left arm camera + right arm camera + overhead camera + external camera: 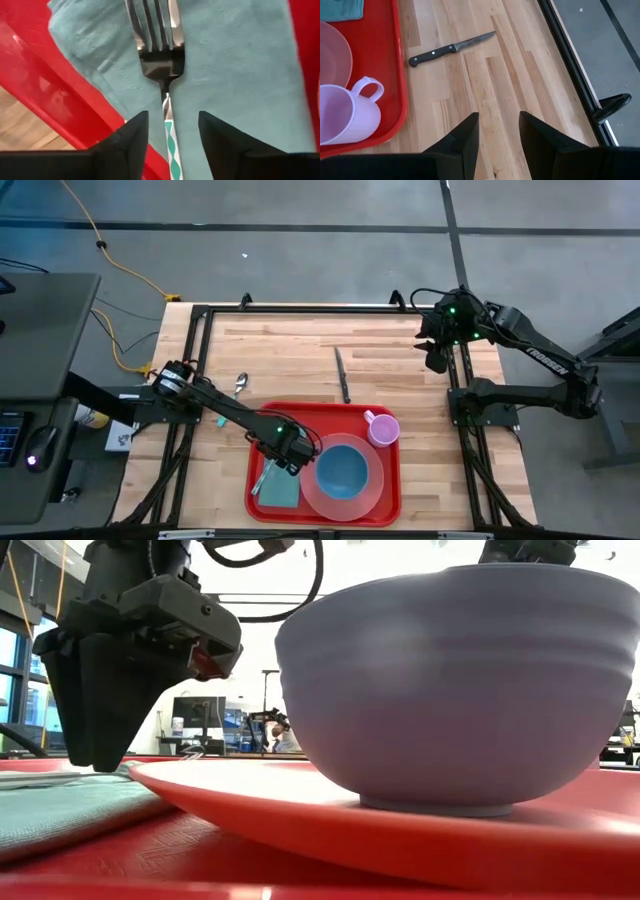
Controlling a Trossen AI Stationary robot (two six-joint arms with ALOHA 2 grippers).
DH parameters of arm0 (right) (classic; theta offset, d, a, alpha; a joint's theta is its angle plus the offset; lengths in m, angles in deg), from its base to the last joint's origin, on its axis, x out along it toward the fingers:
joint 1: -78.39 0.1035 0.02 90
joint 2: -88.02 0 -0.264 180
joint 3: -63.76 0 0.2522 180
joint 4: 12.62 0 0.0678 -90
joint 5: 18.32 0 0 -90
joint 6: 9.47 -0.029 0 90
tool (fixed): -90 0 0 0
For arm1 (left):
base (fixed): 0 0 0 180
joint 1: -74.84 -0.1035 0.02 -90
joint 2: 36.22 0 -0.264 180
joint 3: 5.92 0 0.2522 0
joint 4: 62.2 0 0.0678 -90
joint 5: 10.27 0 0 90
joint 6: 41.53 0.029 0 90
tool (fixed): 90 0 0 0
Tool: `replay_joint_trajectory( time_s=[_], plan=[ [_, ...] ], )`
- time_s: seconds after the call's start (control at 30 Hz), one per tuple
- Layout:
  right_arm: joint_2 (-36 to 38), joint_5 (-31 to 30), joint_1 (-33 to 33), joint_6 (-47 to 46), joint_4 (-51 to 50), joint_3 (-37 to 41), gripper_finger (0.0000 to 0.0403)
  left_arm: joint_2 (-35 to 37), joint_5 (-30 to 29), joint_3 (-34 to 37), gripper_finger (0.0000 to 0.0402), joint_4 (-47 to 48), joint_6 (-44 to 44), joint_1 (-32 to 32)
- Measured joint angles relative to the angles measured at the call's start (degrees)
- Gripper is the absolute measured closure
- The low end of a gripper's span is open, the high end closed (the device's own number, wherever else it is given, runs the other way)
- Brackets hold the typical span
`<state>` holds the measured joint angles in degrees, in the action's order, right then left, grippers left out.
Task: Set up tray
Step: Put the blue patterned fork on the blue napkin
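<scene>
Next, I pick up the fork by its neck with my left gripper and lay it straight, because the fork is at a slant on the teal napkin with its handle over the napkin's edge.
The red tray lies at the table's near middle. On its left part a teal napkin lies flat, and a fork with a teal-and-white patterned handle rests on it. My left gripper points straight down just above the fork's handle. It is open, with one finger on either side of the handle and a gap to each. My right gripper hangs open and high over the table's far right corner, with nothing between its fingers.
A pink plate with a blue bowl and a pink mug share the tray. A black-handled knife and a spoon lie on the bare wood beyond the tray. A black frame borders the table.
</scene>
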<state>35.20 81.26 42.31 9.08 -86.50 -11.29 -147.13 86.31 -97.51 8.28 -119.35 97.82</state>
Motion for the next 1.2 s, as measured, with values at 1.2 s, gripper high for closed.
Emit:
replay_joint_trajectory(
  time_s=[1.2],
  plan=[
    [0.0,0.0,0.0,0.0,-0.5,0.0,0.0284,-2.4,-1.4,0.0,0.0251,-1.0,1.5,-0.1]
  ],
)
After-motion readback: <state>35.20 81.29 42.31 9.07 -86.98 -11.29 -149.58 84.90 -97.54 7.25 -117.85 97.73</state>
